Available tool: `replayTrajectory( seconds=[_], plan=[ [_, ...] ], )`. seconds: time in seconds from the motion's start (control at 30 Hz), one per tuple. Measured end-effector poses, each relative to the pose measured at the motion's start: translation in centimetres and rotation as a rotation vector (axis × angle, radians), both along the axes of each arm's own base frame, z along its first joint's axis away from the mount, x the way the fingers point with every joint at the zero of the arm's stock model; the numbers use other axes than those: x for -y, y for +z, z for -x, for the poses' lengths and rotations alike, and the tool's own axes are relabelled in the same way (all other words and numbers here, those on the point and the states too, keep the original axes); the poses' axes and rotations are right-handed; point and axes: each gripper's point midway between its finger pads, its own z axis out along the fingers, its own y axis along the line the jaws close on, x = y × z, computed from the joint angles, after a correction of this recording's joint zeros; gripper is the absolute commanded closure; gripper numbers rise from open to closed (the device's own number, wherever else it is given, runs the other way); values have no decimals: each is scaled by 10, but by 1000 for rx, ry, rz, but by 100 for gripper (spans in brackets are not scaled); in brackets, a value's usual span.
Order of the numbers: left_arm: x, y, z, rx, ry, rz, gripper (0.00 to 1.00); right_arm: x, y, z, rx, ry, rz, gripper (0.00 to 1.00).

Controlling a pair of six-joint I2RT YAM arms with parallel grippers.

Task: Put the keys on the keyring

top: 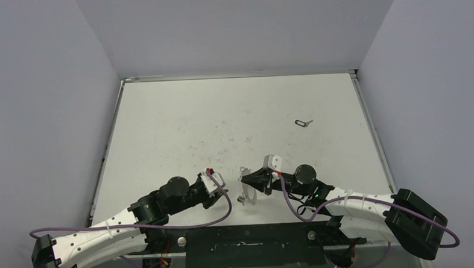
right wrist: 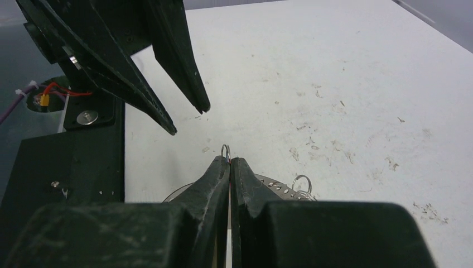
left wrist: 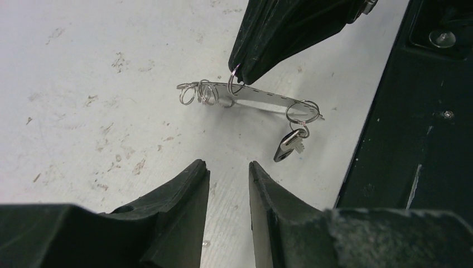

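My left gripper is pointing down, and the tiny ring point(left wrist: 230, 87) sticks out from my right gripper's fingers. So my left gripper should level out and pinch that ring straight on.
The keyring point(left wrist: 262, 100), a thin silvery loop strung with several tiny rings, hangs just above the table near its front edge. My right gripper point(right wrist: 229, 161) is shut on one of its tiny rings point(right wrist: 226, 151); it shows from above in the top view point(top: 246, 181). A small silver key with a black loop point(left wrist: 289, 147) hangs from a ring at the keyring's front end. A second key with a black loop point(top: 303, 122) lies alone on the table, far right. My left gripper point(left wrist: 228, 170) is open and empty, a short way left of the keyring; it also shows in the top view point(top: 220, 183).
The black base plate point(left wrist: 413, 139) runs along the table's near edge, right of the keyring in the left wrist view. The white table point(top: 222, 122) is scuffed, with grey walls on three sides.
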Motion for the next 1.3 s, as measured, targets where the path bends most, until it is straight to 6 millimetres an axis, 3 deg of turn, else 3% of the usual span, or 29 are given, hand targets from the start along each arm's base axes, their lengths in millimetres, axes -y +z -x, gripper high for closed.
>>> replayTrajectory(
  seconds=[0.27, 0.53, 0.93, 1.07, 1.3],
  plan=[
    [16, -18, 2, 27, -45, 115, 68, -6, 20, 7, -13, 38, -105, 100],
    [36, 17, -2, 117, -82, 277, 67, -11, 30, 13, -41, 82, -166, 100],
    [28, 46, 7, 213, -111, 428, 72, -12, 37, 18, -44, 106, -190, 100],
    [29, 49, 7, 216, -111, 440, 79, -12, 37, 19, -44, 111, -191, 100],
    [32, 39, 5, 200, -111, 412, 81, -12, 39, 20, -42, 115, -194, 100]
  ],
)
